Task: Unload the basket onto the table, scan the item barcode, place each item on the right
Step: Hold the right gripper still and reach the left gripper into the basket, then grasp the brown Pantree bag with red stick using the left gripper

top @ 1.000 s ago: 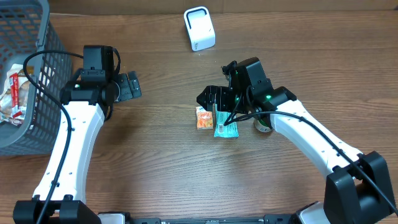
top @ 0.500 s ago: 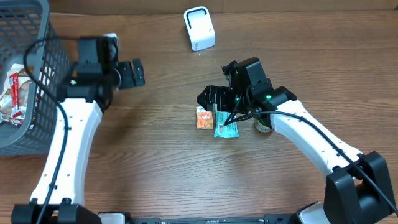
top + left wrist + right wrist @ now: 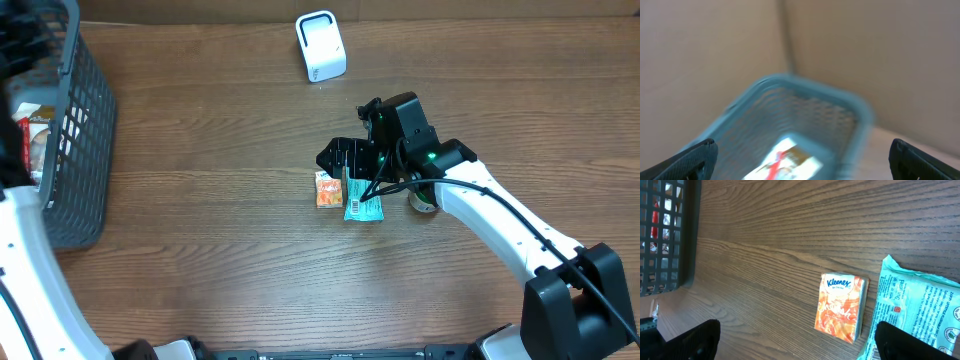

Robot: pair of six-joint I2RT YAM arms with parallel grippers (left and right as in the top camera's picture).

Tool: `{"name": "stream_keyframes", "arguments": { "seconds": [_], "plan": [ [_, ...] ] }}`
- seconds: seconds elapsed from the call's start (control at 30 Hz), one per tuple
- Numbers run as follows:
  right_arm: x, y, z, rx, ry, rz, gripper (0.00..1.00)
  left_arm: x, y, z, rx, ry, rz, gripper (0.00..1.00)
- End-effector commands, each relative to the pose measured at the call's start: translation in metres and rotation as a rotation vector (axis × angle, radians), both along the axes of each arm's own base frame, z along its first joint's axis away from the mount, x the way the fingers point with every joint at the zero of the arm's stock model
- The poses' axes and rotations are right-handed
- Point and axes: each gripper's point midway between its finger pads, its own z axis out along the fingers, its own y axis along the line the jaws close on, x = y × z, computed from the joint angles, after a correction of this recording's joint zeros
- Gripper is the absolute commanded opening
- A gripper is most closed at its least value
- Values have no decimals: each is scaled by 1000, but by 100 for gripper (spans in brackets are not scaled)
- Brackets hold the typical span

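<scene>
My left gripper is going down with open fingers toward the white and red packet (image 3: 38, 132), which lies uncovered in the grey basket. It should keep lowering until its fingers straddle the packet (image 3: 36, 140), then close.
The white barcode scanner (image 3: 320, 45) stands at the table's far edge. On the table in front of it lie an orange tissue pack (image 3: 328, 189) (image 3: 840, 305) and a teal wipes packet (image 3: 363, 207) (image 3: 920, 310) with a barcode label facing up. My right gripper (image 3: 345, 158) (image 3: 805, 347) hovers open just above and behind these two, holding nothing. My left gripper (image 3: 805, 165) is open over the grey basket (image 3: 805, 87), and its view is blurred. Below it, inside the basket, lies a white and red packet (image 3: 790, 157) (image 3: 35, 135).
The grey mesh basket (image 3: 85, 130) fills the far left of the table and shows at the left of the right wrist view (image 3: 670, 230). A small tape roll (image 3: 424, 200) lies under the right arm. The left arm's white link runs down the left edge.
The left arm has swung left and away from the table's middle to above the basket, nearly leaving the overhead view. The right arm and the items have not moved.
</scene>
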Motion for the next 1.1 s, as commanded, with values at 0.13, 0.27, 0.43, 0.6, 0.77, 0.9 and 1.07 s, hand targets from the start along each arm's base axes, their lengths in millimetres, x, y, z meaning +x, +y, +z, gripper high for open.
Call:
{"name": "stream_keyframes", "arguments": {
  "seconds": [0.13,0.27,0.43,0.6,0.77,0.9,1.07],
  "plan": [
    [7,0,16,12,-48,-3,100,5,88,-112,-52,338,-9,100],
    [7,0,16,12,-48,-3,100,7,109,-163,-110,454,-54,100],
    [7,0,16,12,-48,-3,100,18,119,-224,-149,583,-161,100],
    [7,0,16,12,-48,-3,100,28,115,-284,-213,686,-273,100],
    [7,0,16,12,-48,-3,100,25,121,-339,-283,787,-262,100],
    [7,0,16,12,-48,-3,100,23,123,-370,-313,841,-269,100],
    [7,0,16,12,-48,-3,100,23,119,-399,-346,886,-302,100]
  ]
}}
